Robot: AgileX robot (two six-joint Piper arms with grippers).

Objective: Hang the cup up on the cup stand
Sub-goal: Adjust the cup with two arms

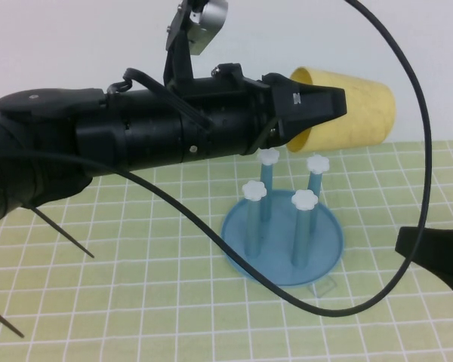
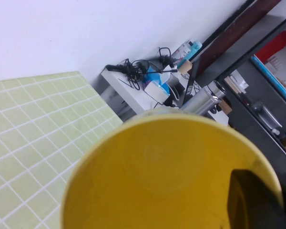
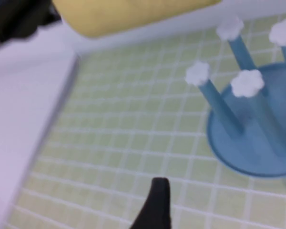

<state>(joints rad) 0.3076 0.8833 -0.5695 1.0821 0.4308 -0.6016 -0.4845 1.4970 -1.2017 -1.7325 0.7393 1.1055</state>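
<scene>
My left gripper's finger sits inside the cup's opening [image 2: 167,171], so my right gripper should take the cup by its closed end [image 1: 385,105] before hanging it on a peg.
My left gripper [image 1: 326,104] is shut on the pale-yellow cup [image 1: 356,109] and holds it on its side in the air, above and just behind the cup stand [image 1: 283,240]. The cup's mouth faces the gripper. In the left wrist view the cup's inside [image 2: 157,171] fills the lower part, with one black finger [image 2: 255,200] inside the rim. The stand's four blue pegs with white flower caps stand upright on the round blue base. My right gripper [image 1: 438,258] hangs low at the right edge, apart from the stand, open and empty. The right wrist view shows one fingertip [image 3: 156,202], the stand [image 3: 250,148] and the cup [image 3: 133,14].
The table is covered by a pale green grid mat [image 1: 136,302]. A black cable [image 1: 211,234] droops from the left arm in front of the stand's base. A white wall stands behind the table. Shelves and clutter [image 2: 190,71] lie beyond the table's edge.
</scene>
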